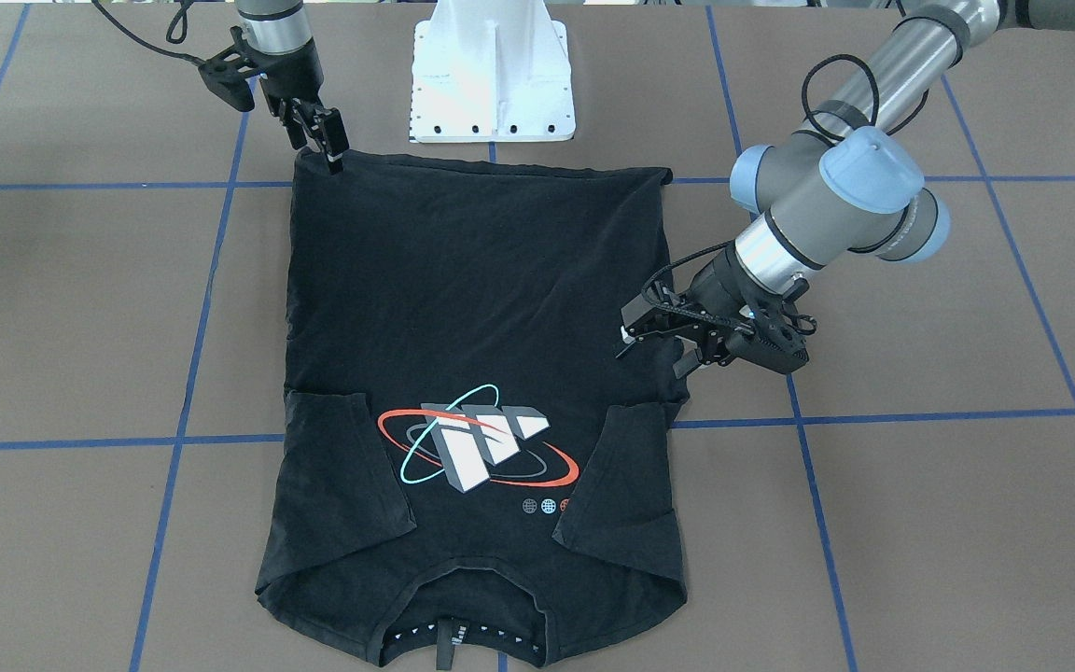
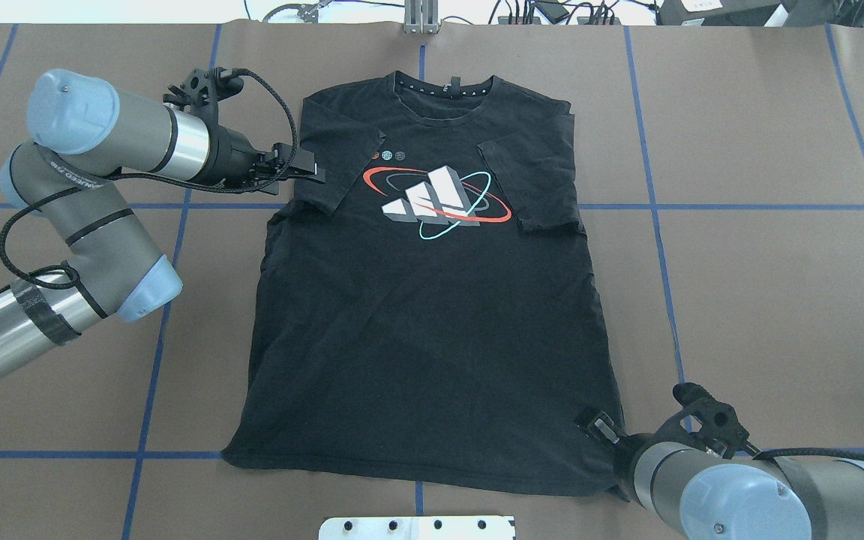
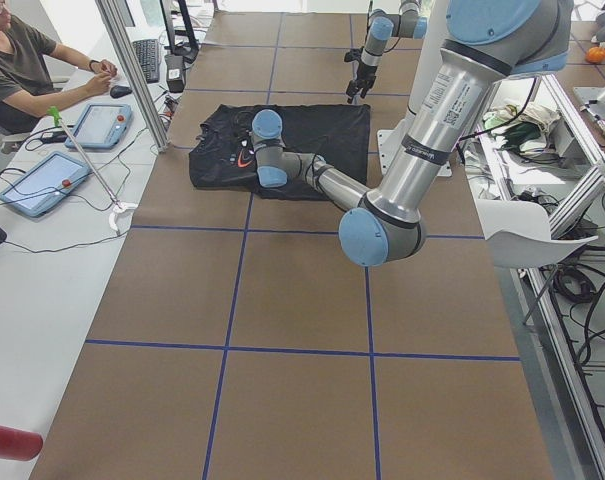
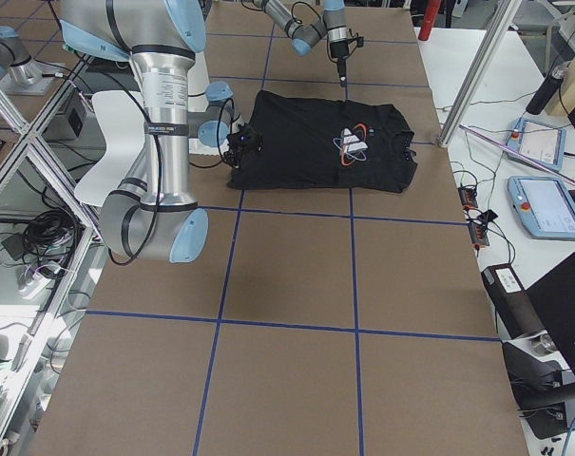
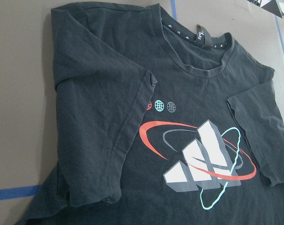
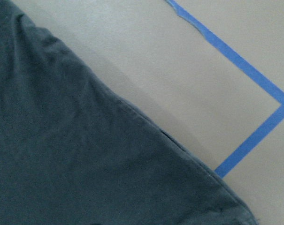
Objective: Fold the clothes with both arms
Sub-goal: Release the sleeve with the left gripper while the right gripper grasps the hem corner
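Observation:
Both folded sleeves (image 1: 343, 482) will stay tucked in when the robot lifts the hem, because they lie flat over the chest, well away from the hem.
The black T-shirt (image 1: 463, 280) lies flat and face up on the brown table, both sleeves folded in over the chest. Its graphic (image 2: 436, 202) shows. The collar is at the far side from the robot (image 2: 443, 90). My left gripper (image 1: 654, 343) hovers low at the shirt's side edge by the folded sleeve (image 2: 312, 172); its jaws look apart and hold nothing. My right gripper (image 1: 323, 140) stands at the hem corner nearest the base (image 2: 601, 429), jaws apart, one fingertip touching the cloth. The left wrist view shows the chest and sleeve (image 5: 109, 93). The right wrist view shows the shirt's side edge.
The white base pedestal (image 1: 493, 84) stands just behind the hem. Blue tape lines (image 2: 739, 206) cross the table. An operator (image 3: 22, 70) sits at a side desk with tablets (image 3: 42, 180).

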`<state>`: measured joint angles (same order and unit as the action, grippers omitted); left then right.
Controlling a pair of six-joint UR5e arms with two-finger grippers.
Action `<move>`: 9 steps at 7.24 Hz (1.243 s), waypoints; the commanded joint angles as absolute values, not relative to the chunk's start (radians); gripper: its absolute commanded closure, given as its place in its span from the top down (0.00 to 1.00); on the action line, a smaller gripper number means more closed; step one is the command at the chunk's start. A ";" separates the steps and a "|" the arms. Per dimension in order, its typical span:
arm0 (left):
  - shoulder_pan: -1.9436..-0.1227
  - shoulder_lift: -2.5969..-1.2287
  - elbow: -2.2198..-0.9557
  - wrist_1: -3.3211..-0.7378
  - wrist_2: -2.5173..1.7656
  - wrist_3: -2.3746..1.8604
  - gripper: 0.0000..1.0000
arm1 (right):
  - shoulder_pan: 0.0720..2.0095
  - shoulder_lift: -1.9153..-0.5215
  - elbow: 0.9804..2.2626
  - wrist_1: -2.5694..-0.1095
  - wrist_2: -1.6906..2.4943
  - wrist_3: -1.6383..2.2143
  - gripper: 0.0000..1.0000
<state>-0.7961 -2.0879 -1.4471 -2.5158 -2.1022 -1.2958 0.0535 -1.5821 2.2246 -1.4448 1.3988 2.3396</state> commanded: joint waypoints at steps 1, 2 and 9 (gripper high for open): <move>-0.796 -2.088 -1.448 -2.516 -2.099 -1.301 1.00 | -0.007 -1.638 2.221 -1.442 1.390 2.367 0.81; -0.795 -2.091 -1.450 -2.517 -2.097 -1.362 1.00 | -0.030 -1.646 2.221 -1.443 1.356 2.388 0.78; -0.796 -2.089 -1.453 -2.517 -2.094 -1.364 1.00 | -0.046 -1.654 2.149 -1.324 1.359 2.427 0.05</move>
<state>-0.7961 -2.0893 -1.4531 -2.5173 -2.0939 -1.3637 -0.0458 -1.6520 2.1493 -1.3296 1.3577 2.4282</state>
